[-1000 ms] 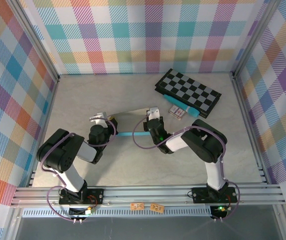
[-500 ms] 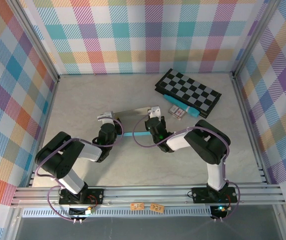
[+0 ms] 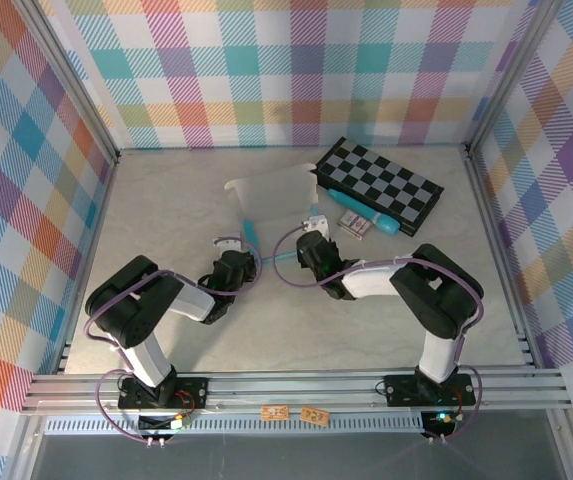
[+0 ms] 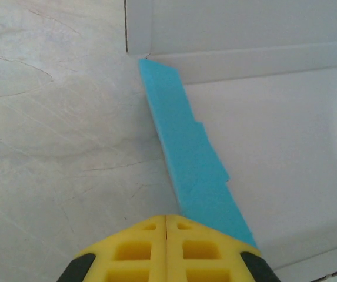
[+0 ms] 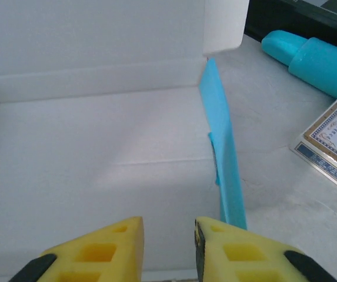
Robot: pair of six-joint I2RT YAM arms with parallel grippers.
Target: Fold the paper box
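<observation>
Next, my left gripper opens, goes around both sides of the teal flap (image 4: 206, 197) and pinches it upright, since the flap slants over the white panel beyond that gripper's shut fingers.
The paper box (image 3: 274, 200) lies unfolded in the middle of the table, grey-white inner side up, with teal side flaps raised along its edges. In the left wrist view one teal flap (image 4: 189, 164) stands on edge between the bare table and the white panel (image 4: 274, 147). My left gripper (image 4: 166, 222) is shut just at that flap's near end, nothing visible between its fingers. The right gripper (image 5: 168, 226) is open over the white panel (image 5: 97, 153), and another teal flap (image 5: 226, 164) stands beside its right finger. From above, the left gripper (image 3: 228, 243) and right gripper (image 3: 313, 228) flank the sheet's near edge.
A black-and-grey checkerboard (image 3: 381, 185) lies at the back right, with a slim teal tube (image 3: 366, 212) and a small card pack (image 3: 354, 226) in front of it. The tube (image 5: 315, 59) and pack (image 5: 333, 141) sit close to the right gripper's right side. Plaid walls enclose the table (image 3: 156, 200).
The right gripper has opened. The sheet's far panel has swung up and now stands upright at the back. The left gripper has moved right and nearer, staying shut.
</observation>
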